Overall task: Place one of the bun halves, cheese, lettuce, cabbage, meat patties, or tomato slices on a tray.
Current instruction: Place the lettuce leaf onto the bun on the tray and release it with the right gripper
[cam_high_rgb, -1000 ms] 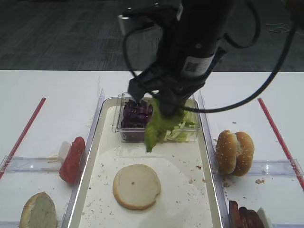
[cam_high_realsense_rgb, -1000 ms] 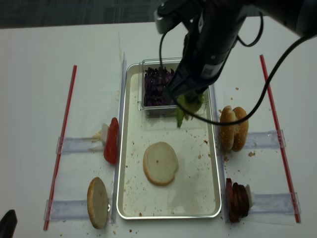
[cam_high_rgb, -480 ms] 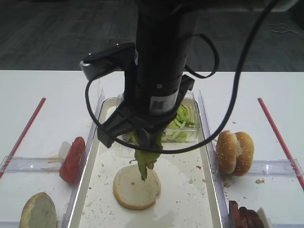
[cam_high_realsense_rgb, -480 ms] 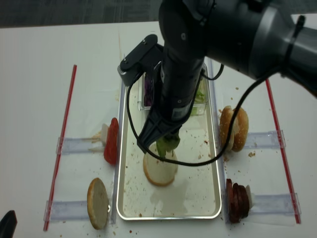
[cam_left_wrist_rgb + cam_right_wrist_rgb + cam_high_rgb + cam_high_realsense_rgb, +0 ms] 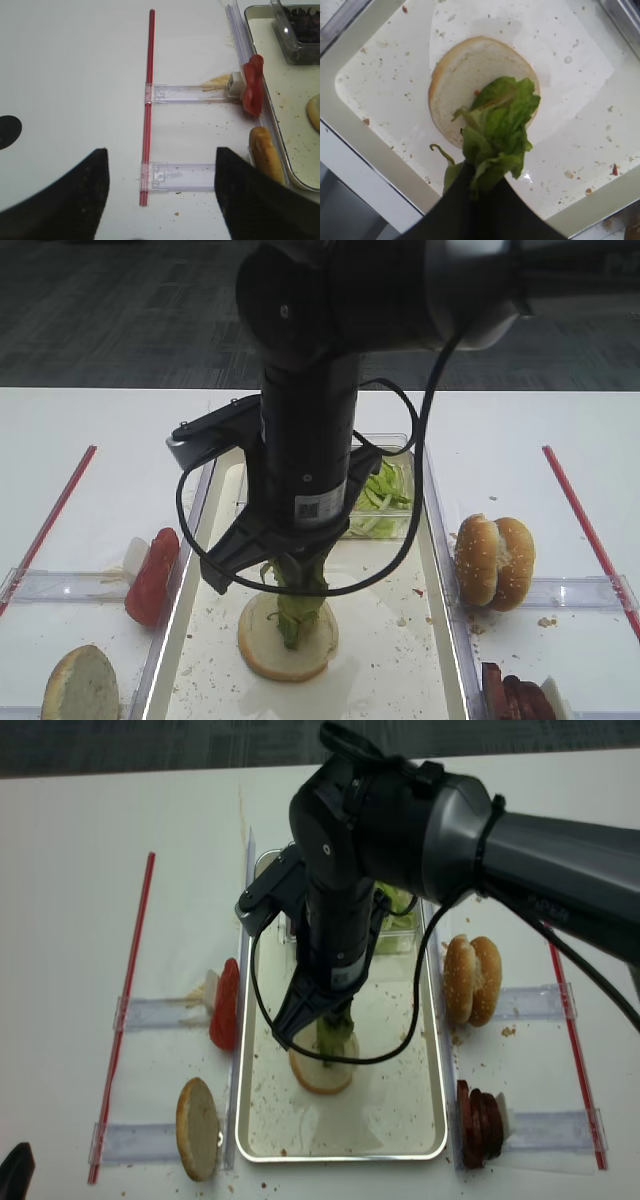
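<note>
The lettuce [image 5: 297, 614] is hanging over the bun half's open cut side [image 5: 264, 642], so the robot's right gripper should go on lowering until the clump of lettuce folds onto the bread, and then let go.
My right gripper [image 5: 482, 181] is shut on a clump of light green lettuce [image 5: 497, 125]. The lettuce [image 5: 293, 605] hangs straight down over a bun half [image 5: 265, 650] that lies cut face up on the cream tray [image 5: 183, 625], and its tip reaches the bread. From above, the dark arm covers only a small part of that bun half [image 5: 315, 1078]. The left gripper [image 5: 160, 172] is open with nothing in it, over the white table to the left of the tray [image 5: 300, 172].
A clear box [image 5: 385, 502] at the tray's far end holds more lettuce, and cabbage [image 5: 302, 30]. Left of the tray are a tomato slice [image 5: 152, 575] and a bun half [image 5: 80, 685]. Right are seeded buns [image 5: 495, 560] and meat patties [image 5: 480, 1123]. Red strips [image 5: 50, 520] flank the table.
The right gripper has carried the lettuce from above the clear box toward the front and down, until it hangs onto the bun half. The left gripper has not visibly moved.
</note>
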